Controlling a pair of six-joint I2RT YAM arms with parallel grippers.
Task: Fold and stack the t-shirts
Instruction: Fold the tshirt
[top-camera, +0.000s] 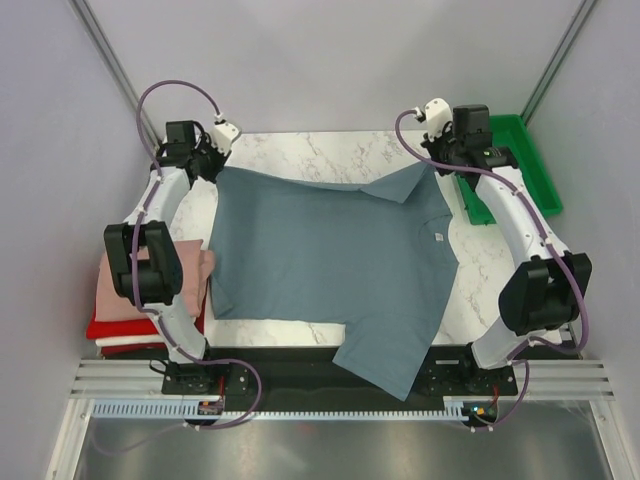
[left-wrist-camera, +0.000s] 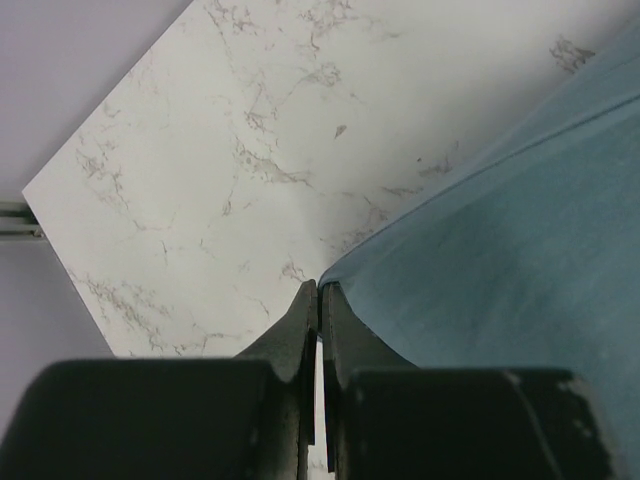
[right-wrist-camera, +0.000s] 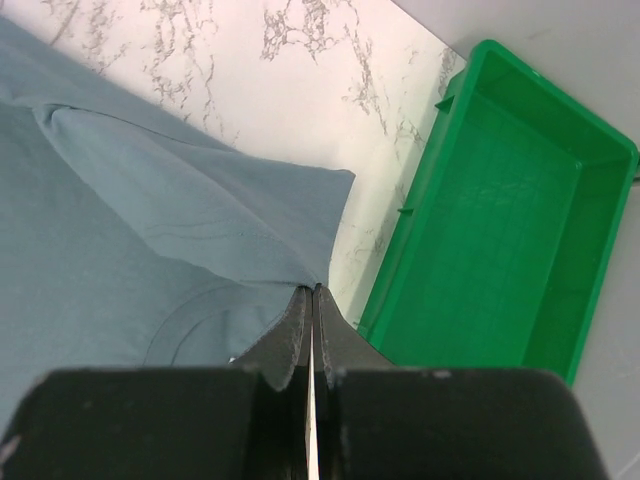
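The sleeve is folded inward over the flat t-shirt, so my right gripper should continue to pull the sleeve's edge until it is past the white label and let go there.
The slate blue-grey t-shirt lies spread over the marble table, with one sleeve hanging over the near edge. My left gripper is shut on its far left corner, and the left wrist view shows the jaws pinching the shirt's edge. My right gripper is shut on the far right corner, where a sleeve is folded inward. The right wrist view shows the jaws closed on the cloth. Folded dusty-pink, red and white shirts are stacked at the left edge.
A green plastic tray stands at the back right of the table, just right of my right gripper; it also shows in the right wrist view. Bare marble lies behind the shirt. Grey walls enclose the table.
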